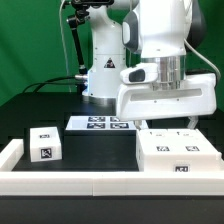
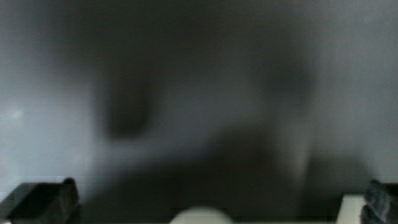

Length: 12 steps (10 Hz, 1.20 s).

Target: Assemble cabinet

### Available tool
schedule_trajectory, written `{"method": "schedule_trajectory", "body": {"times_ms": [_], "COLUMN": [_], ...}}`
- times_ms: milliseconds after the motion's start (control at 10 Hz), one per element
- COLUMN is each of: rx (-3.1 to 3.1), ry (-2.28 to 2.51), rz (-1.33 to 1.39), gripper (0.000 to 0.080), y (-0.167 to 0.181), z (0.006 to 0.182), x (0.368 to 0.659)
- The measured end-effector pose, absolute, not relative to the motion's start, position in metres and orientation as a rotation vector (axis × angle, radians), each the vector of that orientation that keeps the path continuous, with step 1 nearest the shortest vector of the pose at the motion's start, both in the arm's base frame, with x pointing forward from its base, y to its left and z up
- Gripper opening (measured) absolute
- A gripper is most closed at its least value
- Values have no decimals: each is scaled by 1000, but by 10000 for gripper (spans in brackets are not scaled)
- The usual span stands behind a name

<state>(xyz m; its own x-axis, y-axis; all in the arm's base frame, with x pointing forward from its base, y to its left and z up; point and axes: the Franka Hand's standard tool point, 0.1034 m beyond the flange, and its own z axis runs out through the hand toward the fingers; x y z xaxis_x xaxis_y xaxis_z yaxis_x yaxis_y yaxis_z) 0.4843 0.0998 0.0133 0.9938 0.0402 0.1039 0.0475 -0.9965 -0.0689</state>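
The large white cabinet box (image 1: 178,150) is lying against the white border rail (image 1: 178,184), so I expect it to turn there and stand upright when I raise the box's far edge.
The large white cabinet box (image 1: 176,157) with black-and-white tags lies on the table at the exterior view's right. A small white tagged cube (image 1: 44,145) stands at the exterior view's left. My gripper (image 1: 170,124) hangs just above the far edge of the large box, its jaws spread wide and empty. In the wrist view the gripper (image 2: 210,200) shows only its two dark fingertips (image 2: 43,200) at the picture's sides. Between them is a blurred dark-grey surface and a pale blob (image 2: 201,216); what they are I cannot tell.
The marker board (image 1: 100,123) lies flat behind the parts, in front of the robot's base (image 1: 103,75). A long white border rail (image 1: 60,186) runs along the front and turns up the exterior view's left side.
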Motion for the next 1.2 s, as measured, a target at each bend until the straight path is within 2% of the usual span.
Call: {"method": "schedule_trajectory", "body": {"times_ms": [400,500,600,800,900,1100,1200], "rx": [-3057,-3059,-3060,-3061,-3060,-3059,-3057], "ry": [-133,-145,-157,-177,-201,-235,-263], "rz": [-211,-202,-197,-194,-196,-200,-211], "gripper": [797,756,756,483,483,135,135], "y": [96,93,92,89,89,89,89], "z": [4,3,2,2,1,2,3], "x": [498,498,497,496,495,493,493]}}
